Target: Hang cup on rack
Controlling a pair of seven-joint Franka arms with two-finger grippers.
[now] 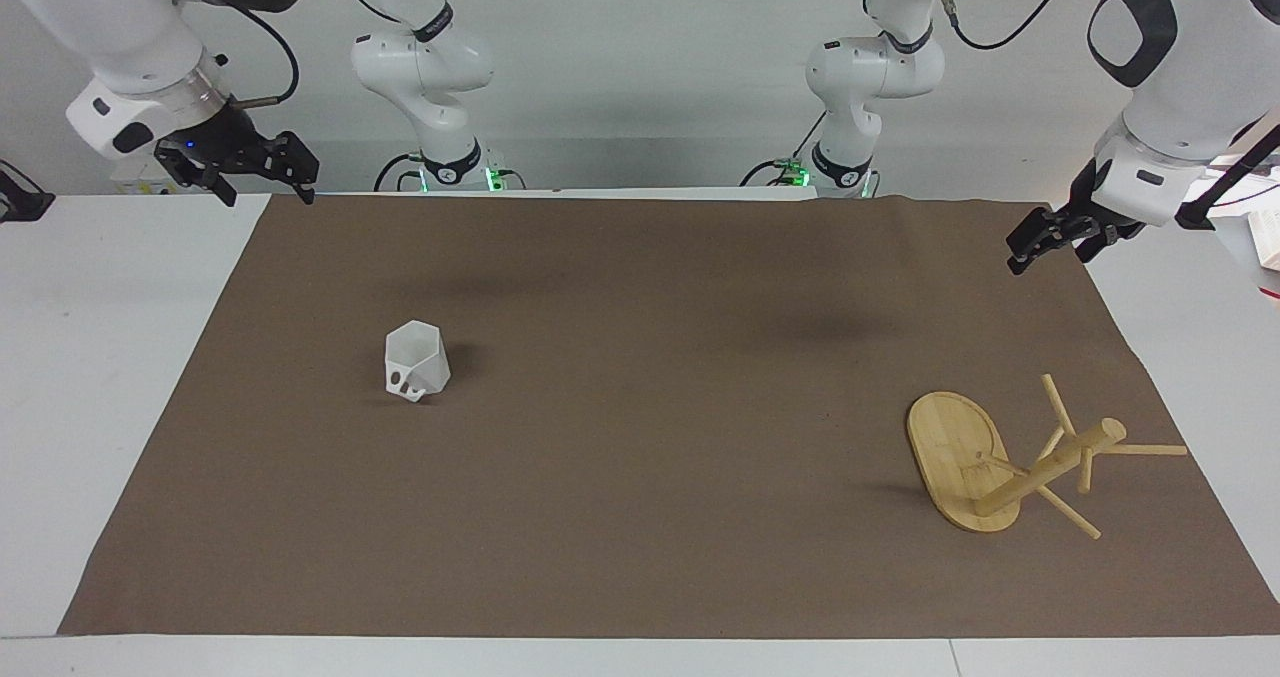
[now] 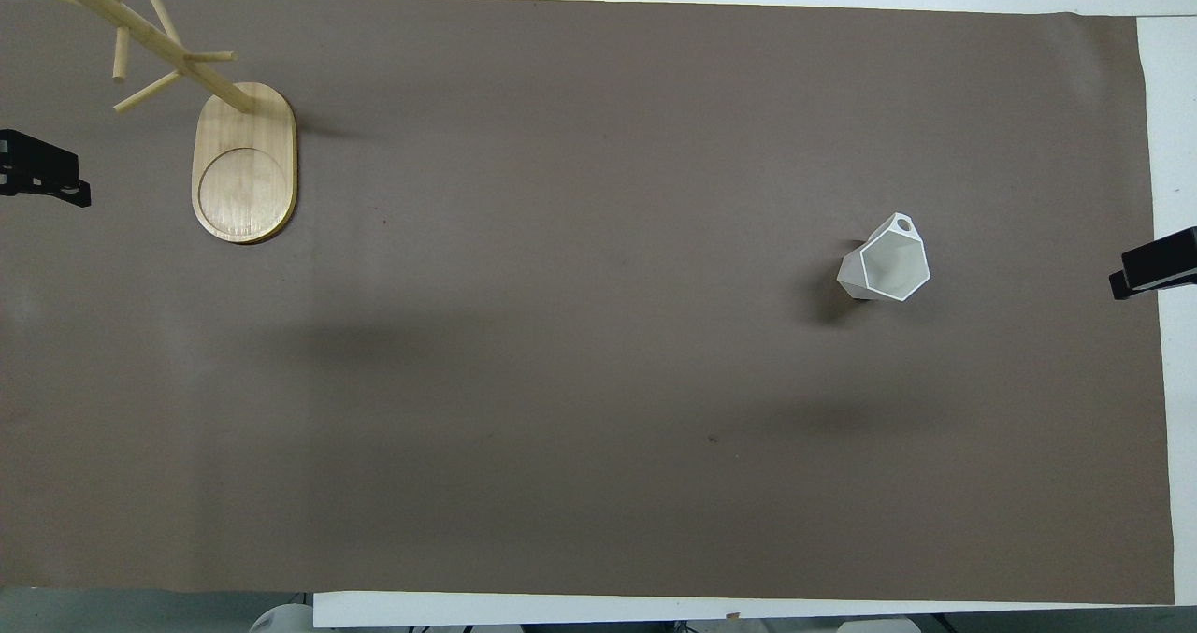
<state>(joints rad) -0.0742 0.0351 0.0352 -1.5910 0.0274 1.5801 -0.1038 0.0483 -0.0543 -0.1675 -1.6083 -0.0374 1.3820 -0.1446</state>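
My gripper will hang the white faceted cup (image 2: 886,266) on the rack, and it will swing and tilt then, because the holed handle (image 2: 904,225) sticks out from one side.
The white faceted cup (image 1: 417,360) stands upright on the brown mat, toward the right arm's end, with its holed handle turned away from the robots; it also shows in the overhead view (image 2: 888,264). The bamboo rack (image 1: 955,457) stands on its oval base toward the left arm's end, farther from the robots than the cup, with bare pegs (image 2: 245,165). My right gripper (image 1: 267,195) is open and empty, raised over the mat's edge at its own end (image 2: 1155,264). My left gripper (image 1: 1048,255) is open and empty, raised over the mat's edge at its end (image 2: 42,173).
The brown mat (image 1: 640,517) covers most of the white table (image 1: 100,357). A wide bare stretch of mat lies between the cup and the rack.
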